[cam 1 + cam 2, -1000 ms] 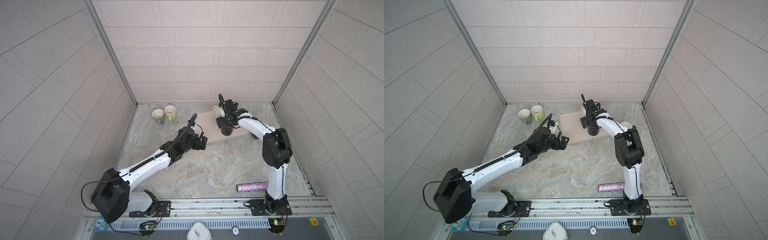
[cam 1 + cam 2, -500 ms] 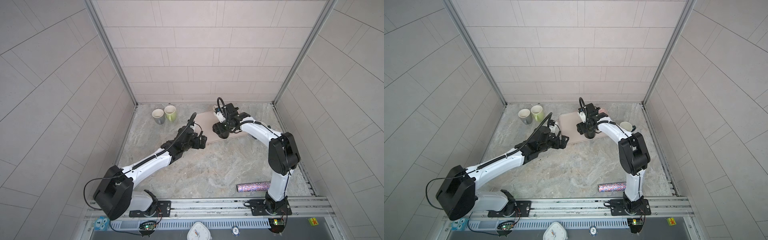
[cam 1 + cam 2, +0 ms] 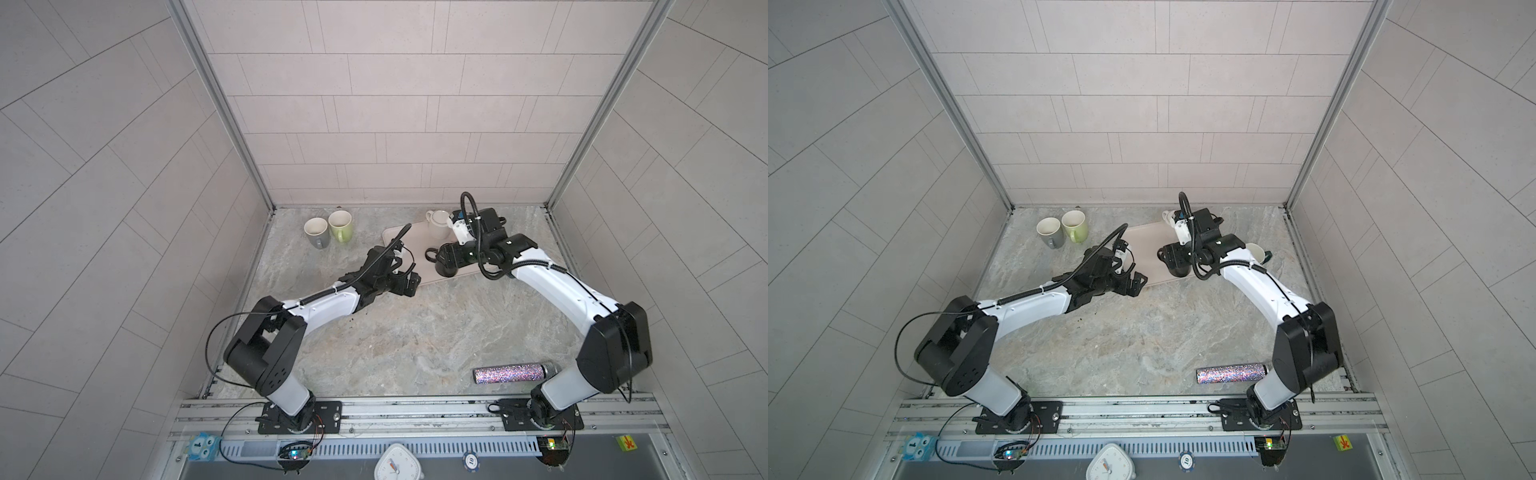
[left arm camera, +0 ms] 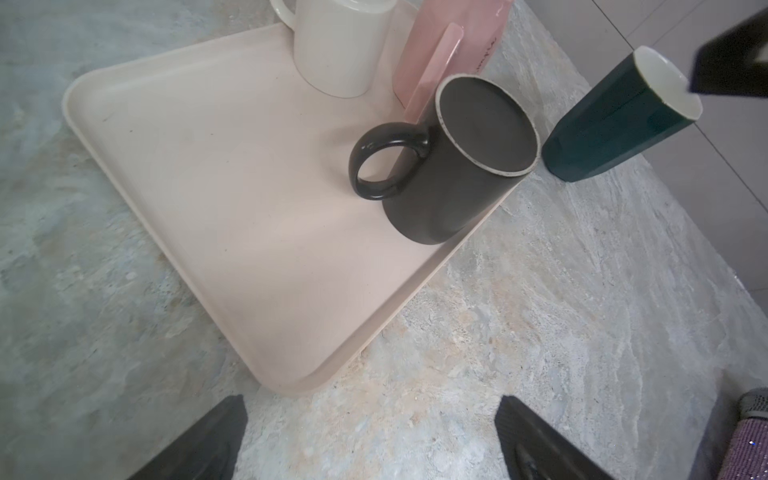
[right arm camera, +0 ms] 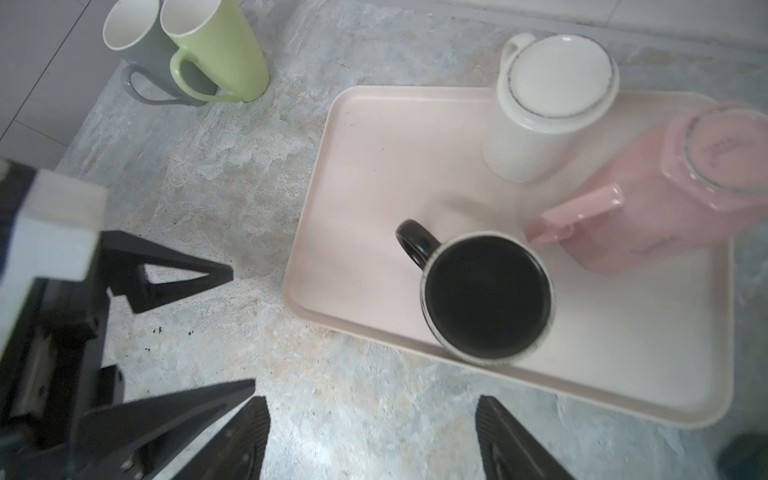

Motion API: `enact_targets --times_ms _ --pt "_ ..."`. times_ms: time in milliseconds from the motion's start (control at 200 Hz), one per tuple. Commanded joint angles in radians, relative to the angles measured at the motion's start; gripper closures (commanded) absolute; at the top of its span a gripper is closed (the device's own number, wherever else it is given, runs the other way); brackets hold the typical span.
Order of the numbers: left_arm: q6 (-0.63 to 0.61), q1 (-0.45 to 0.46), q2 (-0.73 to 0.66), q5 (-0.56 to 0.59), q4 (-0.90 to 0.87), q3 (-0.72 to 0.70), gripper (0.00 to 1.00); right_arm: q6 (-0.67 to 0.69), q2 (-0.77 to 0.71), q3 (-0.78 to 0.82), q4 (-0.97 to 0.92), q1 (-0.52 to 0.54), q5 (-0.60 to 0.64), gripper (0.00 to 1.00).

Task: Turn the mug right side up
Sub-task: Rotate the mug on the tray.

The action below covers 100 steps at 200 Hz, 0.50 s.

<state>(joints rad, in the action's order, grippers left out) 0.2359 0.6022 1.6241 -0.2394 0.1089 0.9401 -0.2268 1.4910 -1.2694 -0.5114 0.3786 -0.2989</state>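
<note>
The black mug's handle (image 3: pixel 431 254) juts out over empty tray toward my left gripper, so I keep moving closer until my open fingers are around the handle.
A black mug (image 4: pixel 453 166) stands upside down, base up, near the front edge of a beige tray (image 4: pixel 208 166); both top views show it (image 3: pixel 446 269). Behind it on the tray a white mug (image 5: pixel 544 104) and a pink mug (image 5: pixel 648 199) are also upside down. My right gripper (image 5: pixel 368 415) is open and empty, hovering well above and in front of the black mug (image 5: pixel 486 295), with only table between its fingers. My left gripper (image 4: pixel 372 415) is wide open and empty, low over the table at the tray's near left corner (image 3: pixel 409 284).
A grey mug (image 3: pixel 318 232) and a light green mug (image 3: pixel 340 225) stand upright at the back left. A dark green mug (image 4: pixel 615 124) stands upright right of the tray. A glittery tube (image 3: pixel 513 372) lies at the front right. Tiled walls enclose the table.
My right wrist has swung from upright over the black mug to a lower, leftward-reaching pose. The mug still stands base up. The left arm has swung its elbow in to the right, while its gripper has barely moved.
</note>
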Motion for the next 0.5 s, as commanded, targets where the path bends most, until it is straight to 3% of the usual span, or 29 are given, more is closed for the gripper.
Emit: enact_targets --times_ms 0,215,495 --pt "-0.145 -0.004 0.044 -0.061 0.052 0.076 0.0 -0.064 -0.103 0.113 0.0 -0.009 -0.008 0.21" --pt "-0.282 -0.004 0.204 -0.203 0.026 0.228 0.0 -0.067 -0.389 0.347 0.03 -0.012 0.025 0.21" --pt "-0.372 -0.025 0.334 -0.258 -0.027 0.38 0.07 -0.057 -0.627 0.418 -0.068 -0.016 0.015 0.22"
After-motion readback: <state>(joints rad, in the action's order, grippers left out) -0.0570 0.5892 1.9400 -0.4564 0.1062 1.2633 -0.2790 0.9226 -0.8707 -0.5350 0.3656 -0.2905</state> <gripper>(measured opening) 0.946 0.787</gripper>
